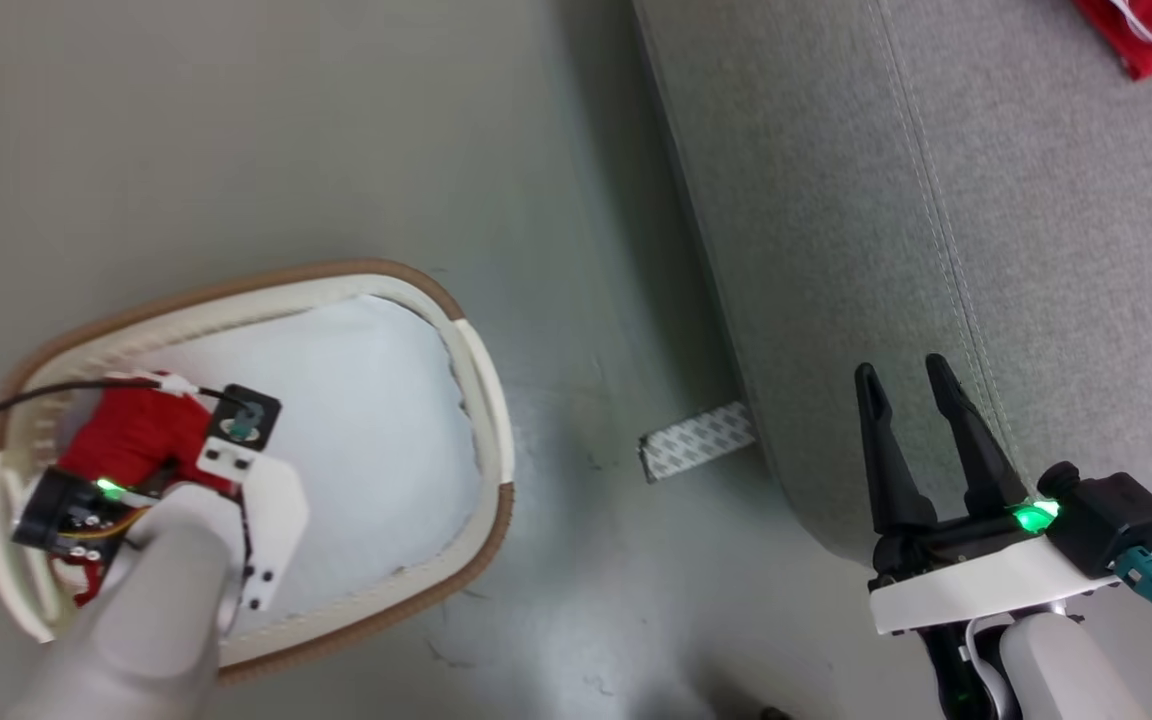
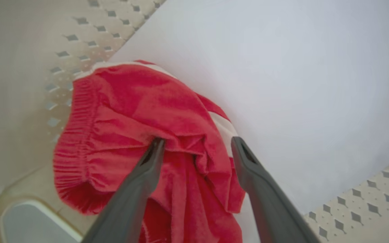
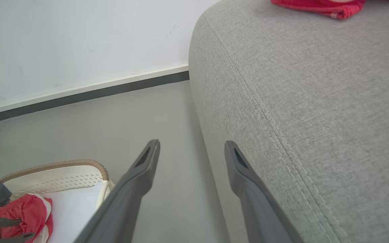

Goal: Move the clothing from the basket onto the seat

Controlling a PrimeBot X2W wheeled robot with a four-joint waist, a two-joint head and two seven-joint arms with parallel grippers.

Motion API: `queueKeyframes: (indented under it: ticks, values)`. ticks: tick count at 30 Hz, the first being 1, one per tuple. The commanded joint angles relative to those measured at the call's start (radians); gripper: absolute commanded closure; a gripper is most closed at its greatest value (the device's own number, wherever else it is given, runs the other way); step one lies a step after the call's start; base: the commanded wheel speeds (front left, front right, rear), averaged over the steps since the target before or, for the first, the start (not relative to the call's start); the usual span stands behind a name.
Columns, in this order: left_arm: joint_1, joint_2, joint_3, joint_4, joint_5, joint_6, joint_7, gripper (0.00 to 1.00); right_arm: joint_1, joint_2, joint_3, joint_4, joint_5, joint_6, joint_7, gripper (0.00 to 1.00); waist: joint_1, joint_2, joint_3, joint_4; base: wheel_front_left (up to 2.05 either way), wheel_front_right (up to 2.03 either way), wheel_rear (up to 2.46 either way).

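Note:
The red clothing point(image 1: 134, 438) should come out in one go when I lift and leave only the white pad behind, because the white pad lies clear point(image 1: 374, 438) around the heap of clothing.
The red clothing point(image 1: 136, 435) lies bunched at the left end of the oval cream basket point(image 1: 476, 350) with the brown rim. In the left wrist view the red cloth point(image 2: 123, 111) shows a gathered elastic edge and white striped trim. My left gripper point(image 2: 198, 145) is open, its fingers pressed down on either side of a raised fold. My right gripper point(image 1: 902, 372) stands open and empty over the front edge of the light-grey sofa seat point(image 1: 936, 200). A second red garment point(image 1: 1151, 35) lies on the seat at the far right.
A plain white pad point(image 1: 376, 420) lines the basket floor. Between basket and sofa a strip of patterned tape point(image 1: 698, 440) lies on the grey floor. A black cable point(image 1: 26, 400) crosses the basket's left rim. A white wall with dark skirting point(image 3: 79, 96) stands behind.

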Motion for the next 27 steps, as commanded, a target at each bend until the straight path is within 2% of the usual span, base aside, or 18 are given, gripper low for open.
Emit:
queueKeyframes:
  ticks: [1,6,11,12,13,14,21,27]
  values:
    - [-0.011,0.028,-0.003,0.006,0.011,0.003,0.014,0.0,-0.019,0.0,0.012,-0.012,0.016,-0.003,0.001,0.0,-0.0002,0.0,0.046,-0.038,0.0,0.0,0.0]
    - [-0.021,0.078,-0.005,-0.004,0.022,0.014,0.046,0.0,-0.014,-0.001,0.041,-0.042,0.056,-0.003,0.0,0.0,-0.0002,0.0,0.101,-0.076,0.0,0.0,0.0]
    - [-0.024,0.114,-0.001,-0.016,0.008,0.008,0.05,0.0,0.009,0.0,0.043,-0.064,0.051,-0.002,0.0,0.0,-0.0002,0.0,0.139,-0.063,0.14,0.14,0.14]
    - [-0.023,0.121,0.003,-0.016,0.001,0.007,0.046,0.19,0.01,0.0,0.045,-0.068,0.05,-0.003,0.0,0.0,-0.0002,0.0,0.144,-0.06,0.14,0.14,0.14]
    - [-0.021,0.127,0.008,-0.016,-0.005,0.003,0.04,0.77,0.013,0.0,0.046,-0.069,0.054,-0.002,0.001,0.0,-0.0002,0.0,0.148,-0.058,0.06,0.06,0.06]
    - [-0.022,0.132,0.012,-0.017,-0.011,0.002,0.029,1.0,0.013,-0.001,0.046,-0.071,0.057,-0.003,0.0,0.0,-0.0002,0.0,0.151,-0.057,0.0,0.0,0.0]
    - [-0.045,0.12,0.013,0.01,-0.041,-0.011,-0.047,1.0,-0.01,-0.001,0.03,-0.053,0.057,-0.003,0.0,0.0,-0.0002,0.0,0.129,-0.037,0.0,0.0,0.0]
    - [-0.061,0.034,0.014,0.068,-0.079,-0.022,-0.158,1.0,-0.002,-0.001,-0.011,-0.014,0.021,-0.003,0.0,0.0,-0.0002,0.0,0.024,0.033,0.0,0.0,0.0]
